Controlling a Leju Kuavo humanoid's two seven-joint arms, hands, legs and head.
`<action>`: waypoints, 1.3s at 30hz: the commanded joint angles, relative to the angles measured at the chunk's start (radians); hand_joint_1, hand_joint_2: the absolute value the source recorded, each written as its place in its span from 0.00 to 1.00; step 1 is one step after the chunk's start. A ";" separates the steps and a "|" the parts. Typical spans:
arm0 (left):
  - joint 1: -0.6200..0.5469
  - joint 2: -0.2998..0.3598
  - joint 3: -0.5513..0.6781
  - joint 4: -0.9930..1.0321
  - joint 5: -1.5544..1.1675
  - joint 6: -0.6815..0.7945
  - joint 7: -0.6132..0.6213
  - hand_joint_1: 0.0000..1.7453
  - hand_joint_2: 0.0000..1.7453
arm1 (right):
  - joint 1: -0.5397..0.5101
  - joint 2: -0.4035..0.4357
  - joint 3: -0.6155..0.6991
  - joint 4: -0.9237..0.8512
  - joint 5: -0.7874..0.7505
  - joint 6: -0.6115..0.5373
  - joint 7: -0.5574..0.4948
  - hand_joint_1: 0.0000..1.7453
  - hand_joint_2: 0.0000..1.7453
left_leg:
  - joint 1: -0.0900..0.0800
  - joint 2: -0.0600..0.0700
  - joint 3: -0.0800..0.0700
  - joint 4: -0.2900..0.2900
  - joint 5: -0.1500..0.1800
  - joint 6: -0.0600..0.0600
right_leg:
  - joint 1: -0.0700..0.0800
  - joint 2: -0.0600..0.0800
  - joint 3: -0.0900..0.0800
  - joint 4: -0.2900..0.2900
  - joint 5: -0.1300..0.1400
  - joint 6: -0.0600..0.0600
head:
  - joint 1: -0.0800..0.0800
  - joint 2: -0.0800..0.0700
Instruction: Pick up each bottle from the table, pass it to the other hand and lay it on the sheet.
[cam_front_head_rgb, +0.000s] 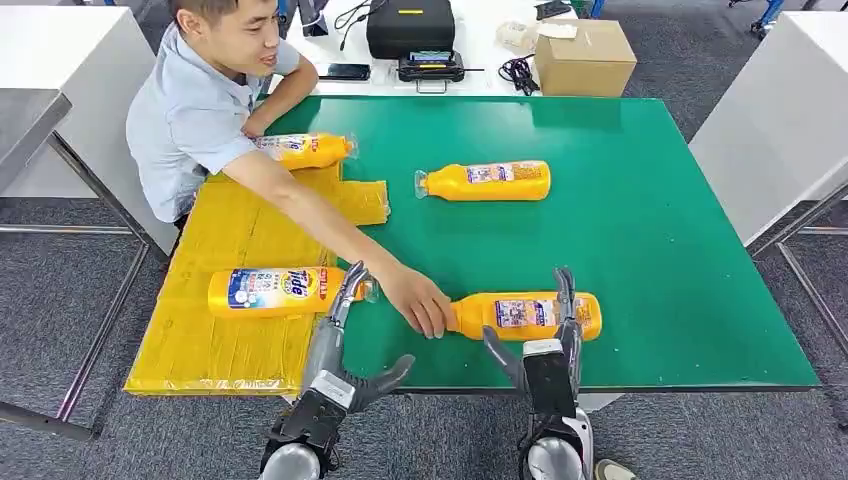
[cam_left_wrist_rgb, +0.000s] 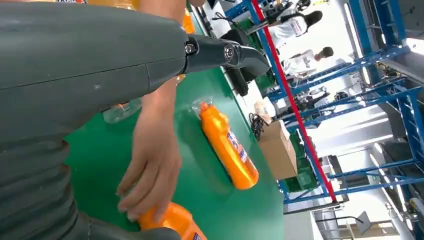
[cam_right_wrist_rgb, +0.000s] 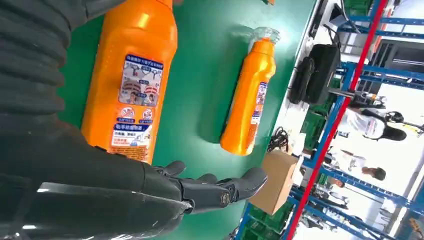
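Note:
The nearest bottle (cam_front_head_rgb: 530, 322) is lying with its small-print label (cam_front_head_rgb: 525, 312) facing up. The bottle will show a hidden blue label when I turn it onto the sheet.
Several orange bottles lie on their sides. Two rest on the yellow sheet (cam_front_head_rgb: 230, 350): one at the far end (cam_front_head_rgb: 300, 150), one with a blue label (cam_front_head_rgb: 272, 291) in the middle. A third (cam_front_head_rgb: 486, 181) (cam_left_wrist_rgb: 227, 147) (cam_right_wrist_rgb: 247, 100) lies on the green table (cam_front_head_rgb: 650, 230). The nearest bottle (cam_front_head_rgb: 527, 315) (cam_right_wrist_rgb: 132, 80) (cam_left_wrist_rgb: 172, 222) lies by the front edge; a person's hand (cam_front_head_rgb: 420, 305) (cam_left_wrist_rgb: 150, 165) holds its neck end. My right hand (cam_front_head_rgb: 545, 350) (cam_right_wrist_rgb: 150, 185) is open, its fingers (cam_front_head_rgb: 566, 290) reaching over this bottle. My left hand (cam_front_head_rgb: 335, 345) (cam_left_wrist_rgb: 100, 65) is open beside the blue-label bottle's cap.
The person sits at the table's left far corner, one arm stretched across the sheet. Behind the table stand a cardboard box (cam_front_head_rgb: 585, 55) (cam_right_wrist_rgb: 272, 180), a black case (cam_front_head_rgb: 410, 25) and cables. White tables flank both sides; the sheet overhangs the table's left edge.

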 joint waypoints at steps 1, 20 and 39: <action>0.024 -0.018 0.031 0.032 0.157 -0.011 -0.056 0.00 1.00 | 0.035 -0.009 -0.040 -0.009 0.035 -0.048 0.048 0.00 1.00 | 0.001 0.000 0.003 -0.001 -0.001 -0.001 | 0.001 -0.001 0.003 -0.001 -0.001 -0.002 | 0.000 0.000; -0.110 -0.029 -0.074 0.125 0.440 -0.114 -0.079 0.00 1.00 | -0.150 -0.434 0.022 0.246 0.855 -0.114 0.265 0.00 1.00 | -0.001 0.003 0.001 -0.001 0.000 0.000 | -0.001 0.002 0.001 -0.002 0.002 -0.001 | 0.000 0.000; -0.118 -0.031 -0.131 0.147 0.417 -0.064 -0.082 0.00 1.00 | -0.276 -0.446 0.091 0.449 0.844 -0.056 0.224 0.00 1.00 | 0.000 0.003 0.002 0.000 0.000 -0.001 | 0.001 0.002 0.002 -0.002 0.003 -0.004 | -0.001 0.000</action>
